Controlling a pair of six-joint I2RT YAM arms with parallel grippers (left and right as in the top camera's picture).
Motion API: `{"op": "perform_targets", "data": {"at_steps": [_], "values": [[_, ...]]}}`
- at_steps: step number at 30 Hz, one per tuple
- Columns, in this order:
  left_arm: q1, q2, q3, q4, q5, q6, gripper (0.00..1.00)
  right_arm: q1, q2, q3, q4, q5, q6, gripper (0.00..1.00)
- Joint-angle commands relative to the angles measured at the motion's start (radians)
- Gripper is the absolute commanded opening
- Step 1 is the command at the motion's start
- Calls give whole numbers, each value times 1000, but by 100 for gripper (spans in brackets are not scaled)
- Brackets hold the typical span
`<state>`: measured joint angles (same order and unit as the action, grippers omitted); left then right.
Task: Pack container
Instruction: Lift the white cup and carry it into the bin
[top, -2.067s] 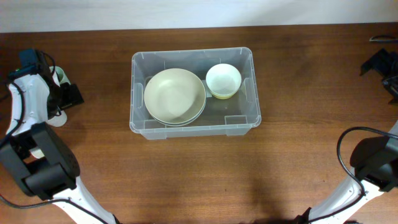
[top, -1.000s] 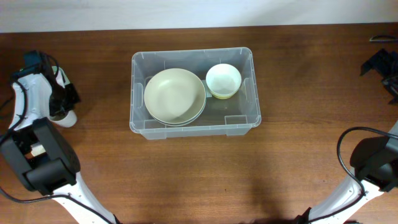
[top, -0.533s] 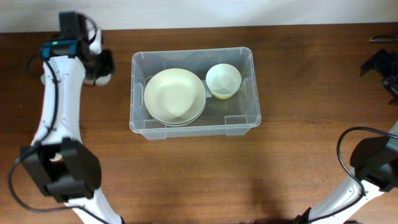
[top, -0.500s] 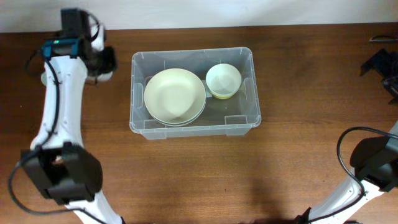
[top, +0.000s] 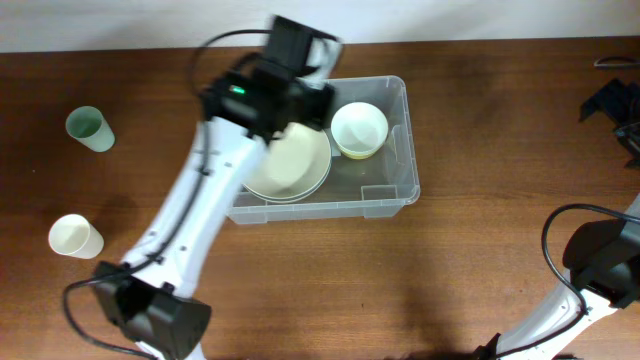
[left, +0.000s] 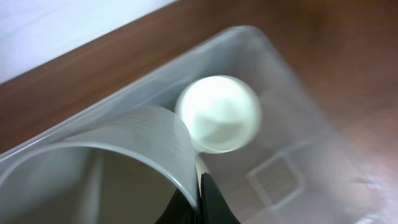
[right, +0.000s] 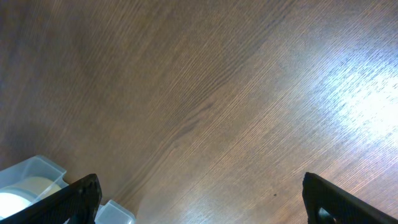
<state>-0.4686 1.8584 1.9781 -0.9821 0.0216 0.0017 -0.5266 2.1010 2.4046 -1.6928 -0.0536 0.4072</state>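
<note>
My left gripper is holding the pale cup (left: 134, 146) with its opening up, and the bin's bottom in front of the bowl (top: 370, 183) is free. My left gripper should keep moving there until the cup lands.
The container (top: 399, 170) is a clear plastic bin at mid-table, holding a cream plate (top: 300, 170) and a small white bowl (top: 360, 128). My left gripper (top: 316, 62) hangs over the bin's back left part, shut on the rim of a pale cup (top: 327, 46). In the left wrist view the cup wall (left: 146, 140) is pinched between the dark fingers (left: 211, 202), with the bowl (left: 217, 115) and the bin floor (left: 292, 174) below. My right gripper (right: 208, 202) is open over bare wood, far right of the bin, whose corner (right: 37, 177) shows at the frame's lower left.
A green cup (top: 90, 128) and a white cup (top: 75, 237) stand on the table at the left. The right arm (top: 612, 103) sits at the table's far right edge. The table's back edge runs just behind the bin.
My left arm has swung from the table's far left to over the container, carrying the pale cup. The two cups at the left have come into view. The right arm is unmoved.
</note>
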Motion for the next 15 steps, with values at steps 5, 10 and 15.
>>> {"op": "perform_targets", "data": {"at_steps": [5, 10, 15], "values": [[-196, 133, 7, 43, 1, 50, 1, 3, -4, 0, -2, -2, -7, 99], [-241, 212, 7, 52, 2, 57, 1, 3, -4, 0, -2, -2, -7, 99], [-256, 258, 7, 47, 2, 56, 1, 3, -4, 0, -2, -2, -7, 99]]}}
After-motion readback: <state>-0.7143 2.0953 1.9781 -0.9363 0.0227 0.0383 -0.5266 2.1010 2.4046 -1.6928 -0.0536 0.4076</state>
